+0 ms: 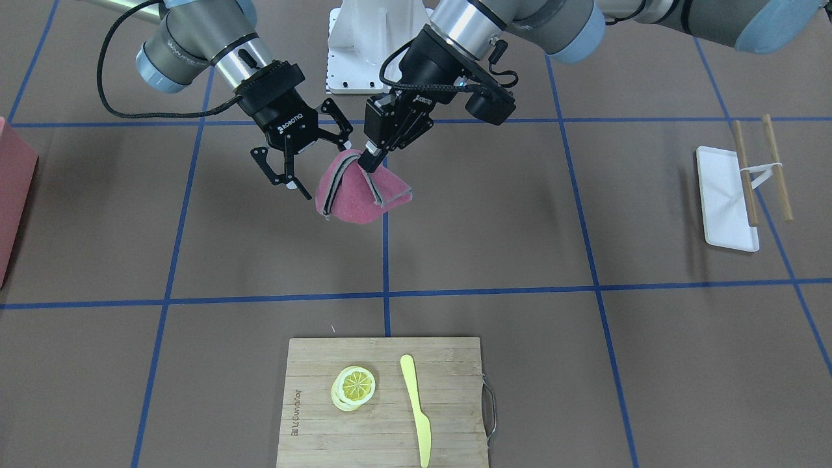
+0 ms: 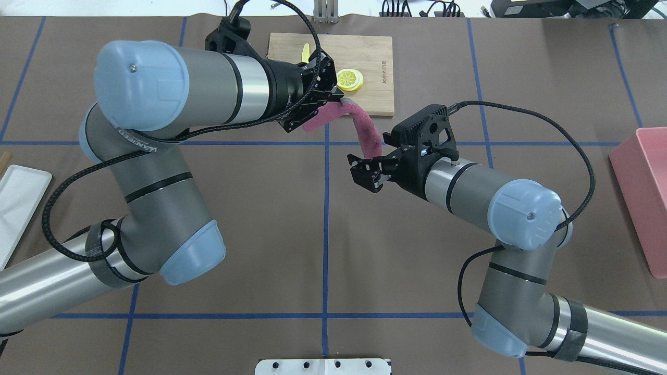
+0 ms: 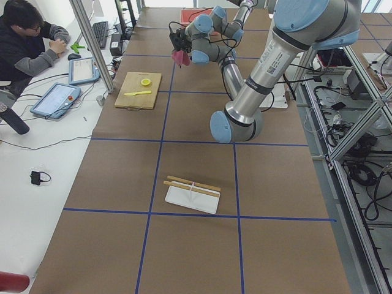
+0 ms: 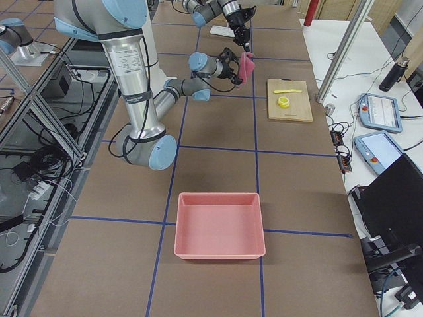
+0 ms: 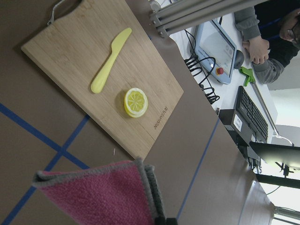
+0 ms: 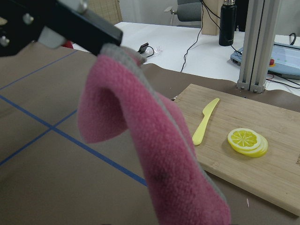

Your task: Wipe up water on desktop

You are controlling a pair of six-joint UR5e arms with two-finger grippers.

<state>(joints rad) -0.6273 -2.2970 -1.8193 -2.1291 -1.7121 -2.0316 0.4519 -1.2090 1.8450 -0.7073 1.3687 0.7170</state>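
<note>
I expect the cloth [image 1: 363,198] to stay folded and stick out with a drooping end when I carry it, because the pink cloth's folded layers [image 1: 336,182] curve outward.
My left gripper [image 1: 372,162] is shut on the top fold of a pink cloth with grey edging [image 1: 364,195] and holds it above the brown desktop [image 1: 494,221]. The cloth hangs folded from the fingers [image 2: 365,130]. My right gripper [image 1: 316,162] is open right beside the cloth's hanging end, with one finger close to its edge; I cannot tell if it touches. The cloth hangs across the middle of the right wrist view [image 6: 154,140] and shows at the bottom of the left wrist view [image 5: 103,197]. No water shows on the desktop.
A bamboo cutting board [image 1: 383,416] with lemon slices [image 1: 354,385] and a yellow knife [image 1: 416,409] lies just beyond the cloth. A white tray with chopsticks [image 1: 725,195] lies on my left side. A pink bin [image 2: 643,192] stands on my right.
</note>
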